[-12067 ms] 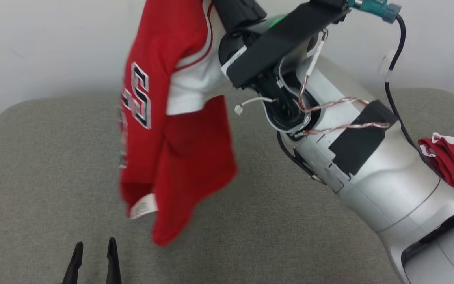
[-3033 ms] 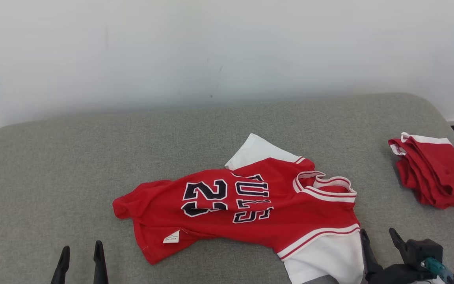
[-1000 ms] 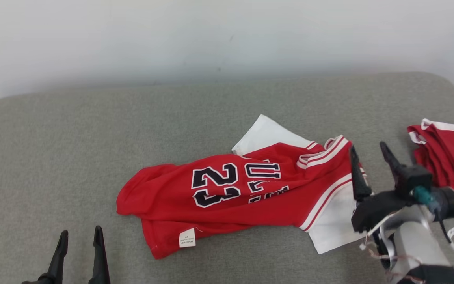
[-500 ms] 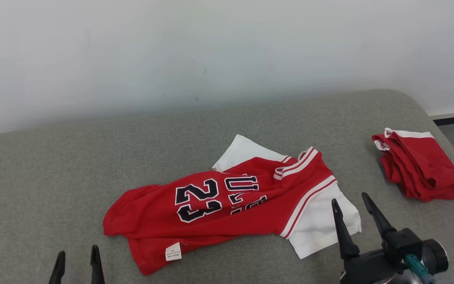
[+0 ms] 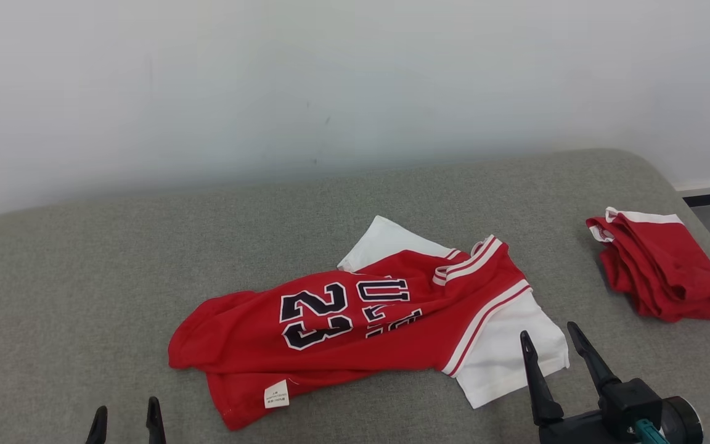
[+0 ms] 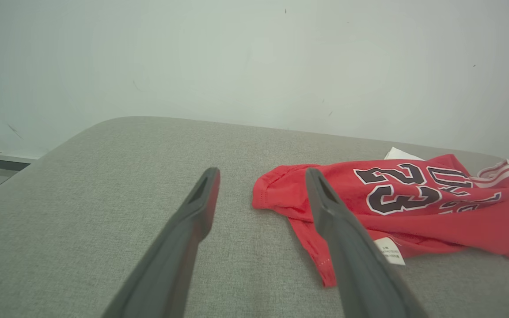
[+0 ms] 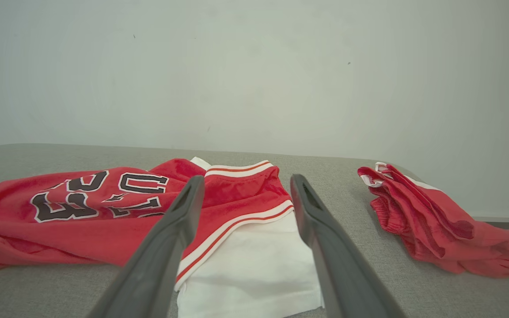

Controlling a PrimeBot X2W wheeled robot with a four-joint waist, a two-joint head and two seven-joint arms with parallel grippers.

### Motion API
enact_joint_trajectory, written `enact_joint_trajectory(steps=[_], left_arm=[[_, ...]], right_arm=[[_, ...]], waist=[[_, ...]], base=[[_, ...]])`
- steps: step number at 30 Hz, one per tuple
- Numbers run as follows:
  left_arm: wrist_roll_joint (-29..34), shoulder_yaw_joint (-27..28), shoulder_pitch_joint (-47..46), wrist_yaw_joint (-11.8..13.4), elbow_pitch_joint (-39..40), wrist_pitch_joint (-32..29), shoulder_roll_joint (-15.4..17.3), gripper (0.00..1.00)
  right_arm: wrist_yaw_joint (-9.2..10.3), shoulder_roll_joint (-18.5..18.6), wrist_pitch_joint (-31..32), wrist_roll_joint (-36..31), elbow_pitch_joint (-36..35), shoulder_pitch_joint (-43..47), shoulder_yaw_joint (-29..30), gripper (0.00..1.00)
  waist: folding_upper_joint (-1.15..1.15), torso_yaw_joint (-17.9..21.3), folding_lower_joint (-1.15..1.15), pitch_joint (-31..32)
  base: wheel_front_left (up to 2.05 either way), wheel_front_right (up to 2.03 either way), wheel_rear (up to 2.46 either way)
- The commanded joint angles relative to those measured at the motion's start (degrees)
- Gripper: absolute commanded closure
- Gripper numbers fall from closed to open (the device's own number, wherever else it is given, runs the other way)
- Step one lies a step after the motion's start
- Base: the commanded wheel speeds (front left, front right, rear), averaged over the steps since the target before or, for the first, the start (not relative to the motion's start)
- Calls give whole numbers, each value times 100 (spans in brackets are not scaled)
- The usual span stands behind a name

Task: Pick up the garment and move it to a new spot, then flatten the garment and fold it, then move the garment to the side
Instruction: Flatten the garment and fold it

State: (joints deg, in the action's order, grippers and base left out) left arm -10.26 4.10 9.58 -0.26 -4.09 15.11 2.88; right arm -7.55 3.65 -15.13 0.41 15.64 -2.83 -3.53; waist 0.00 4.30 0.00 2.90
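The jersey (image 5: 345, 322) will open wider and show a hidden letter when I lift and spread it, because the lettering disappears into the rolled far side (image 5: 367, 274).
The garment (image 5: 355, 314) is a red jersey with white sleeves and a dark number 23, lying crumpled on the grey cushioned surface (image 5: 145, 246). It also appears in the left wrist view (image 6: 413, 198) and the right wrist view (image 7: 104, 203). My right gripper (image 5: 551, 345) hovers open just right of its white sleeve, holding nothing; in its wrist view my right gripper (image 7: 245, 183) points at that sleeve. My left gripper (image 5: 124, 416) is open at the lower left, apart from the jersey's hem; in its own view my left gripper (image 6: 261, 174) points past the hem.
A second red garment (image 5: 663, 271) lies bunched near the surface's right edge, and it shows in the right wrist view (image 7: 435, 221) too. A pale wall (image 5: 330, 80) stands behind the surface. Bare grey cushion stretches left of and behind the jersey.
Over the last second my right gripper has drawn back from the jersey's collar to the lower right, open and empty. The head camera shifted. The jersey's collar end lies slightly rearranged.
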Motion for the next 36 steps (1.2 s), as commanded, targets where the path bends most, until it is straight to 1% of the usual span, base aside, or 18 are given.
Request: enact_joint_trajectory(steps=[1,11,19,24,26,29,31,36], left_arm=[[-2,-22,29,6,-32,3,1,0],[-25,-64,3,17,-57,3,1,0],[-49,-46,34,17,-47,3,1,0],[-89,-136,33,1,-146,2,0,0],[-140,-211,-35,-8,-245,2,1,0],[-245,-411,-181,-81,-512,-46,2,0],[-310,-571,-333,-153,-698,-170,1,0],[-412,-872,-722,-331,-1246,-611,4,0]], right_arm=[[15,-23,2,-9,-17,42,17,0],[15,-53,23,-26,49,53,92,0],[15,-72,25,52,69,13,108,0],[15,-77,61,203,53,-82,161,0],[15,-75,170,285,81,-136,200,0],[15,-1,516,336,229,-265,186,0],[15,142,762,381,353,-394,151,0],[15,370,1596,518,952,-734,220,0]], waist=[[0,-4,0,-12],[0,-22,0,-44],[0,-38,0,-57],[0,-41,0,-86],[0,-43,0,-105],[0,-60,0,-140],[0,-74,0,-181],[0,-104,0,-311]], base=[[0,0,0],[0,0,0],[0,0,0],[0,0,0],[0,0,0],[0,0,0],[0,0,0],[0,0,0]])
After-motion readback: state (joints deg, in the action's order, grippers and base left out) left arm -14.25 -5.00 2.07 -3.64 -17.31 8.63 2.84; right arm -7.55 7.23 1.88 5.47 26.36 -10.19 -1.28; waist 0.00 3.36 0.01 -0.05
